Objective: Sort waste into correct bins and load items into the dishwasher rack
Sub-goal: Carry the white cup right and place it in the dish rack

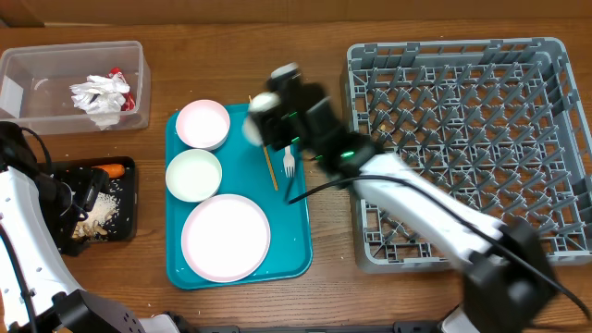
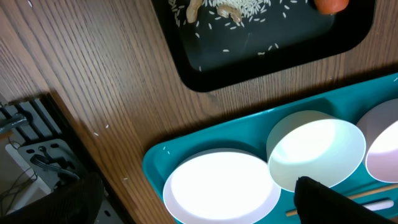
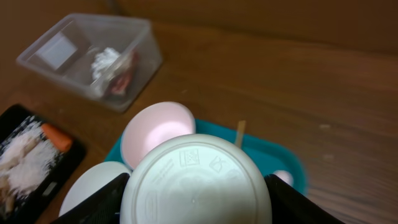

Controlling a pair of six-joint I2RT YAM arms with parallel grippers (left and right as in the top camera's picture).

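Note:
The robot's right gripper should keep going to the rack's far corner [image 1: 511, 109] and let go there, as the small white cup's base [image 3: 195, 182] faces up and the grey dishwasher rack is empty.
My right gripper [image 1: 268, 116] [image 3: 196, 199] is shut on the small white cup [image 1: 254, 127] [image 3: 196, 180], held above the far edge of the teal tray [image 1: 291, 242], its base facing the wrist camera. On the tray lie a pink bowl [image 1: 203, 123] [image 3: 155, 127], a white bowl [image 1: 193, 173] [image 2: 317, 149], the round plate [image 1: 226, 237] [image 2: 221, 186], the white fork [image 1: 289, 163] and the wooden stick [image 1: 270, 166] [image 3: 240, 132]. My left gripper [image 1: 83, 194] [image 2: 199, 214] is open and empty by the black tray [image 1: 129, 199] [image 2: 205, 74].
The clear tub [image 1: 28, 111] [image 3: 74, 78] at the far left holds crumpled napkins [image 1: 100, 95] and the red wrapper [image 1: 118, 76]. The black tray holds rice scraps [image 1: 102, 215] and a carrot piece [image 1: 113, 170] [image 2: 333, 5]. The grey dishwasher rack [image 1: 472, 139] stands on the right.

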